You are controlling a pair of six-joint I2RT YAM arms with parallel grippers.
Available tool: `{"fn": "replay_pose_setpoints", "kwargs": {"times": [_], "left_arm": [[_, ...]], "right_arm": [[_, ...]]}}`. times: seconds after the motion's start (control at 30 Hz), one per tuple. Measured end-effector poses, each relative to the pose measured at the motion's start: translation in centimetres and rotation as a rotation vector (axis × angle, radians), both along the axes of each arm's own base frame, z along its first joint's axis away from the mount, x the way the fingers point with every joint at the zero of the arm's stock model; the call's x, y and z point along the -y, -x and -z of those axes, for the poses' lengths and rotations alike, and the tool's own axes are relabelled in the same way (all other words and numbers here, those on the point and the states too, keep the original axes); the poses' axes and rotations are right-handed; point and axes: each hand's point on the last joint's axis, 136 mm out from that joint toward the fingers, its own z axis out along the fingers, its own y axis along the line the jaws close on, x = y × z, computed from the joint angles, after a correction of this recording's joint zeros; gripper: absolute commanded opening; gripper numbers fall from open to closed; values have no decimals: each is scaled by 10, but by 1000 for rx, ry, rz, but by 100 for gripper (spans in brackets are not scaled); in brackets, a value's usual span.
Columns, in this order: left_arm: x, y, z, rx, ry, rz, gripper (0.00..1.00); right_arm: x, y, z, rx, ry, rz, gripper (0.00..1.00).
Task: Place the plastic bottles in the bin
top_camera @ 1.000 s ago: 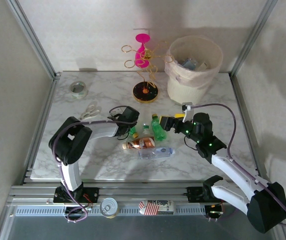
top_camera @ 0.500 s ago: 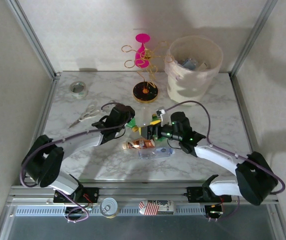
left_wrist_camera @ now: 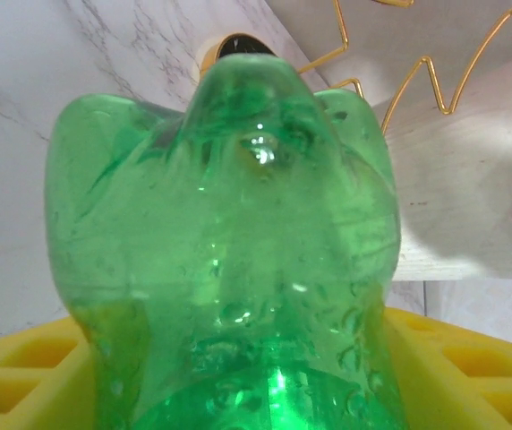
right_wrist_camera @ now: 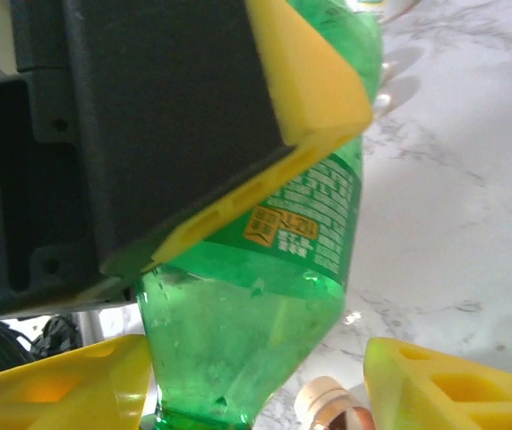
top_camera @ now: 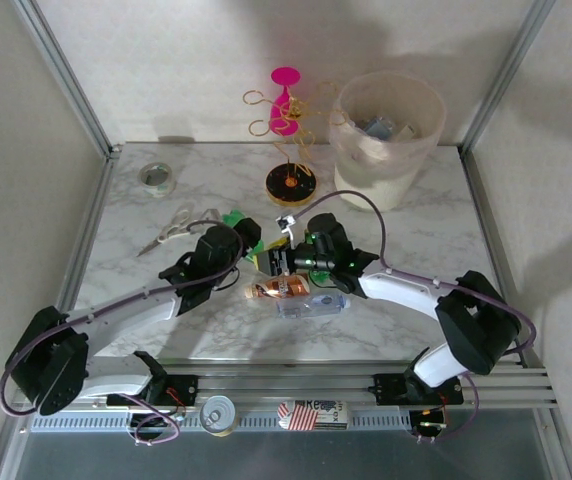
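The robot's left gripper is holding the green bottle (top_camera: pixel 233 217) far from the bin, so next the right gripper grips the bottle's narrowing end (right_wrist_camera: pixel 225 372) and takes the bottle to the bin.
My left gripper (left_wrist_camera: pixel 247 376) is shut on a green plastic bottle (left_wrist_camera: pixel 238 224), whose lobed base shows large and close in the left wrist view. From above, that bottle (top_camera: pixel 236 220) sits at the left gripper (top_camera: pixel 241 240) in the middle of the table. My right gripper (right_wrist_camera: pixel 256 385) stands open around the narrowing end of the same bottle (right_wrist_camera: pixel 265 296). The bottle touches its left finger (right_wrist_camera: pixel 59 385), with a gap to the right one. The left gripper's yellow finger (right_wrist_camera: pixel 310 90) presses on the label. An orange-brown bottle (top_camera: pixel 281 289) and a clear bottle (top_camera: pixel 313 303) lie just in front. The bin (top_camera: pixel 386 135) stands at the back right.
A gold wire stand with a pink top (top_camera: pixel 288 110) rises left of the bin. A tape roll (top_camera: pixel 157 178) and scissors (top_camera: pixel 171 225) lie at the back left. A tin can (top_camera: pixel 217 413) rests on the front rail.
The right gripper has swung left to the left gripper's green bottle and its jaws have narrowed around it. The left arm has folded back, its elbow moving to the front left, and carried the bottle slightly back-left.
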Motion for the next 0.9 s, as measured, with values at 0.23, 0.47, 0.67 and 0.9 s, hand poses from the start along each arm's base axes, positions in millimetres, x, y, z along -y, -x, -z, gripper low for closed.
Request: {"fn": "replay_pose_setpoints", "kwargs": {"times": [0.23, 0.47, 0.67, 0.9], "left_arm": [[-14, 6, -3, 25, -5, -42, 65], [-21, 9, -9, 50, -2, -68, 65], [-24, 10, -10, 58, 2, -80, 69], [-27, 11, -13, 66, 23, -95, 99]], "right_arm": [[-16, 9, 1, -22, -14, -56, 60], [-21, 15, 7, -49, -9, -69, 57], [-22, 17, 7, -59, -12, -78, 46], [-22, 16, 10, -64, -7, -73, 40]]}}
